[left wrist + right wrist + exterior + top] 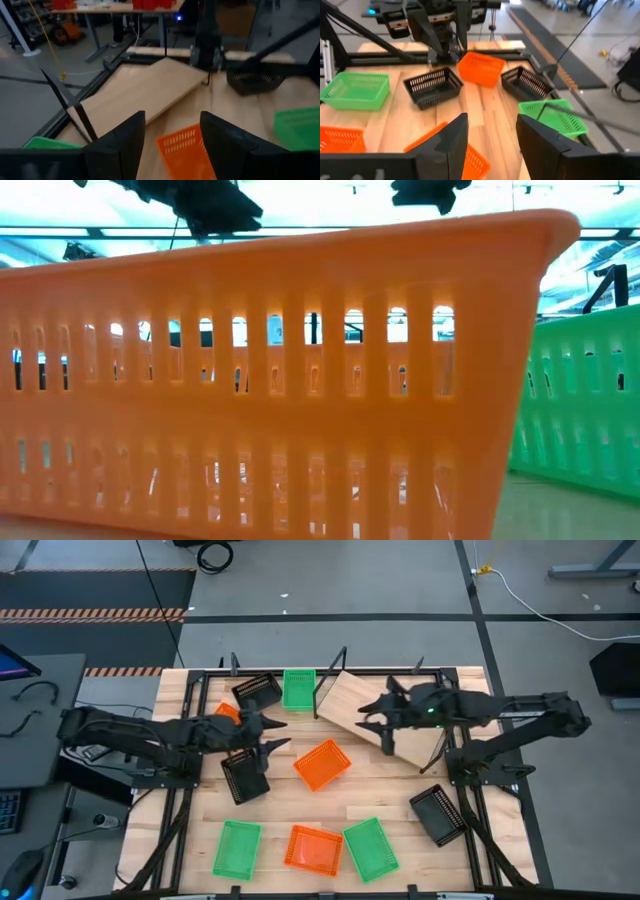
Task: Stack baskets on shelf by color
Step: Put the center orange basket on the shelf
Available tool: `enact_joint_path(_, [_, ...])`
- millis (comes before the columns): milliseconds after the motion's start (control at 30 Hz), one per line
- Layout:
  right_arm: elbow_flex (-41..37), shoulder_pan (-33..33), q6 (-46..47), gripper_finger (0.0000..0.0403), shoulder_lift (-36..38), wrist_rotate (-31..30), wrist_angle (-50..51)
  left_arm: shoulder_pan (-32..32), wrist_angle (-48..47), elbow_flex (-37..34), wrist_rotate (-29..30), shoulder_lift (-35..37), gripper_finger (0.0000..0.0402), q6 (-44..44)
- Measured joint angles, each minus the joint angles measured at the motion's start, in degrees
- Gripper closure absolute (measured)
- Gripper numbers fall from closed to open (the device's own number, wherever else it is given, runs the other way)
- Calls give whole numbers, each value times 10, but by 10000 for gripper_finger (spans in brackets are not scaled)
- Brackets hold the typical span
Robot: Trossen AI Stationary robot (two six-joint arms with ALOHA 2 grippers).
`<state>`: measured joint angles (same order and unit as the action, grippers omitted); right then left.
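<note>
Next, I move my right gripper away while my left gripper takes the middle orange basket (322, 765), because my right gripper hangs open above the wooden shelf (352, 703) and is in the orange basket's way.
The pale wooden shelf (375, 712) lies askew on the far right part of the table; it also shows in the left wrist view (150, 90). An orange basket (322, 764) sits at the table's middle. My left gripper (280, 734) is open and empty above the table, just left of that basket, which shows below its fingers (185, 150). My right gripper (366, 717) is open and empty over the shelf's left edge. Two black baskets (258, 690) (245, 778), a green one (298, 688) and a partly hidden orange one (228, 712) lie near the left arm.
Along the near edge lie a green basket (237, 848), an orange basket (313, 848) and another green basket (370, 848). A black basket (438, 814) lies at the right. The black table frame (200, 690) rims the tabletop. The low view is filled by the orange basket (280, 380).
</note>
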<state>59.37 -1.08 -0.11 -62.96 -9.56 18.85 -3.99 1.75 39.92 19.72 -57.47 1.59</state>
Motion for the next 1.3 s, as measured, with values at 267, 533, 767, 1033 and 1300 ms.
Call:
enact_joint_path(267, [0, 19, -1, 191, -70, -1, -68, 0, -19, 0, 0, -4, 202, 0])
enact_joint_path(533, [0, 21, -19, 180, -77, -91, -75, -21, -49, 0, -17, -59, 195, 11])
enact_joint_path(767, [0, 20, -31, 180, -23, -134, -90, -40, -51, 0, -77, -106, 178, -35])
enact_joint_path(1033, [1, 26, -27, 180, 32, -128, -70, -42, -128, 81, -127, -189, 165, -79])
enact_joint_path(1300, [1, 38, 7, 180, 37, -155, -30, -38, -345, 238, -139, -326, 155, -100])
